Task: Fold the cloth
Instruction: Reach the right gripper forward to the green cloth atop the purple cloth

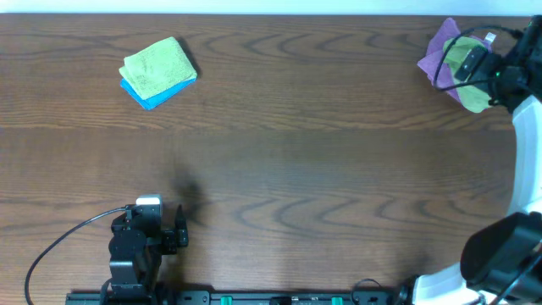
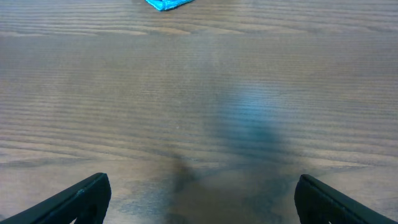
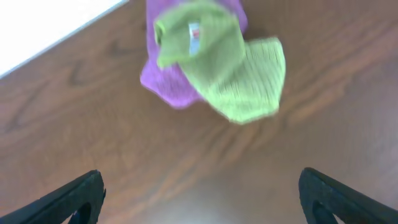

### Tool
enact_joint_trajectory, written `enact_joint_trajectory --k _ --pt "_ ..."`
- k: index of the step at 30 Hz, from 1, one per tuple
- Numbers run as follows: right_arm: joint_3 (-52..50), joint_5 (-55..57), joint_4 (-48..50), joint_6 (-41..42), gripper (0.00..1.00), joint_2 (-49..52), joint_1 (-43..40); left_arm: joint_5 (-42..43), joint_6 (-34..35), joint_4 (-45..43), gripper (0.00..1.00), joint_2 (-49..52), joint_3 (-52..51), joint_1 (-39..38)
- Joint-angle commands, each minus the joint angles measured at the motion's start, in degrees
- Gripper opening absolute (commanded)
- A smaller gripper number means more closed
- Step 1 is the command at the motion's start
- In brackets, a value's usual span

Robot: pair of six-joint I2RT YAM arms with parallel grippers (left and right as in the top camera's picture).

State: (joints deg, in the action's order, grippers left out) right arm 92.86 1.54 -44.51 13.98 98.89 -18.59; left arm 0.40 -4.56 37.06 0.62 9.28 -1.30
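The green cloth's crumpled fold (image 3: 180, 40) lies in the open on top of the purple cloth, so the robot's right gripper should go on moving toward that fold (image 3: 210, 55) until its fingers close there.
A crumpled green cloth (image 3: 242, 74) lies partly over a purple cloth (image 3: 165, 87) at the table's far right corner; both also show in the overhead view, green (image 1: 474, 95) and purple (image 1: 439, 47). My right gripper (image 3: 202, 196) is open and empty, hovering just short of them (image 1: 464, 63). A folded green cloth (image 1: 159, 63) rests on a folded blue cloth (image 1: 157, 95) at the far left. My left gripper (image 2: 202, 199) is open and empty low over bare wood near the front edge (image 1: 172, 230); only the blue cloth's edge (image 2: 166, 4) shows in its view.
The brown wooden table (image 1: 296, 169) ends in a white strip along the far edge (image 3: 43, 25) right behind the purple cloth. A black cable (image 1: 59, 246) loops from the left arm's base at the front left. The white right arm (image 1: 529, 152) stands along the right edge.
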Motion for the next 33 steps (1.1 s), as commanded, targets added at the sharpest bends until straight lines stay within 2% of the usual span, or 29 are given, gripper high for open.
enact_joint_trajectory --k 1,8,23,33 --pt "1.16 0.85 1.49 -1.25 0.99 0.9 -0.52 -0.85 -0.59 0.24 0.95 -0.42 -0.39 0.15" --pt "1.09 2.56 9.14 -1.16 0.98 4.63 -0.83 -0.87 -0.59 0.24 0.95 -0.42 -0.39 0.15" --pt "1.11 2.56 21.64 6.58 0.9 17.73 -1.7 -0.85 -0.59 0.24 0.95 -0.42 -0.39 0.15" --pt "1.11 2.95 25.31 10.27 0.87 22.99 -2.45 -0.85 -0.59 0.24 0.95 -0.42 -0.39 0.15"
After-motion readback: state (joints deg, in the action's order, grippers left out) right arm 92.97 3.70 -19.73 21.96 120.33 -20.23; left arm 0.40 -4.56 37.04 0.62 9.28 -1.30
